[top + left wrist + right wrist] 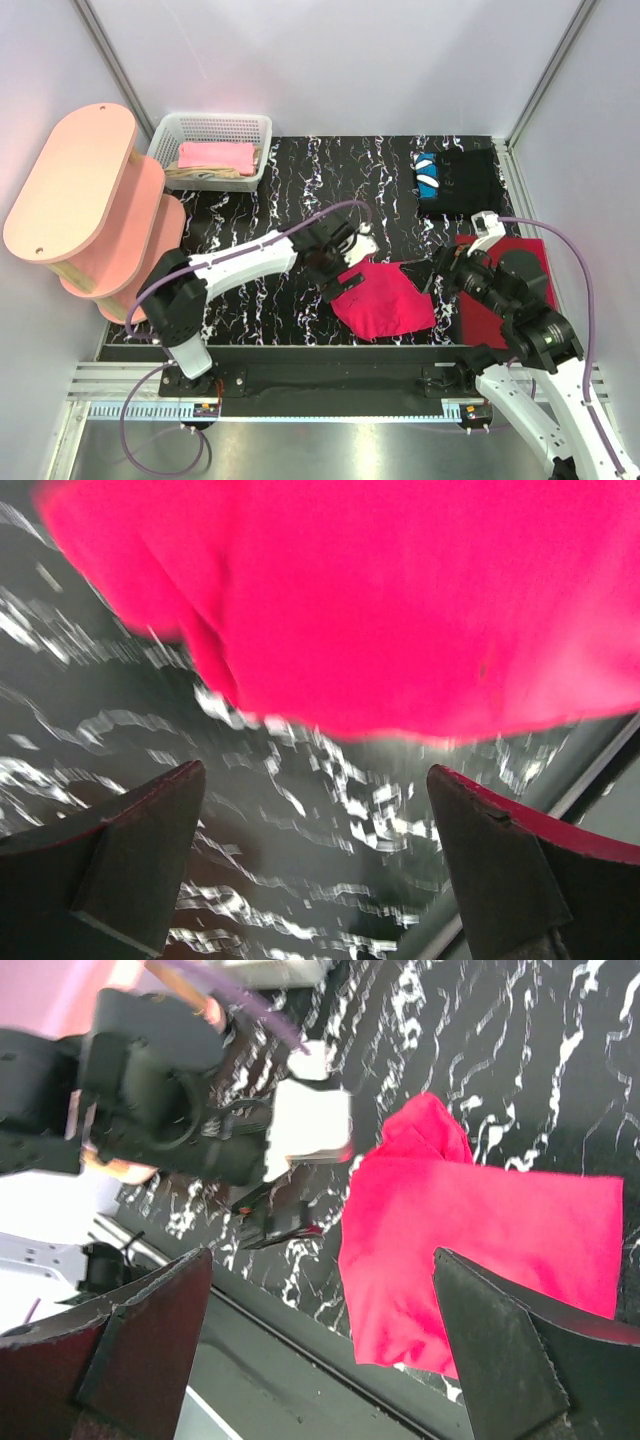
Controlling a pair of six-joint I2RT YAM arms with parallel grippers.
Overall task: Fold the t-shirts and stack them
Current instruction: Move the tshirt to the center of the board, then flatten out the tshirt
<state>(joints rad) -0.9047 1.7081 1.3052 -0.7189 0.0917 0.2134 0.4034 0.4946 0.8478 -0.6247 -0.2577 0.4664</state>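
The crimson-red t-shirt [385, 302] will fall out of its rough square into a long drape when I lift it, because a loose creased flap [195, 630] shows at its edge.
A crimson-red t-shirt [385, 298] lies folded into a rough square near the table's front edge. My left gripper [338, 282] stands open just off its left edge with nothing between the fingers. In the left wrist view the red cloth [380, 600] fills the top, beyond the open gripper [315, 820]. To the shirt's right, my right gripper [438, 272] is open and empty. The right wrist view shows the red shirt [480, 1250] past the open gripper [320, 1330]. A folded black t-shirt [462, 182] with a blue-white patch [428, 175] lies at the back right.
A white basket [255, 150] at the back left holds a pink tee [215, 155] over a beige one [205, 175]. A pink tiered shelf [85, 210] stands at the left. A flat dark-red rectangle [535, 255] lies under my right arm. The left arm [170, 1100] shows in the right wrist view.
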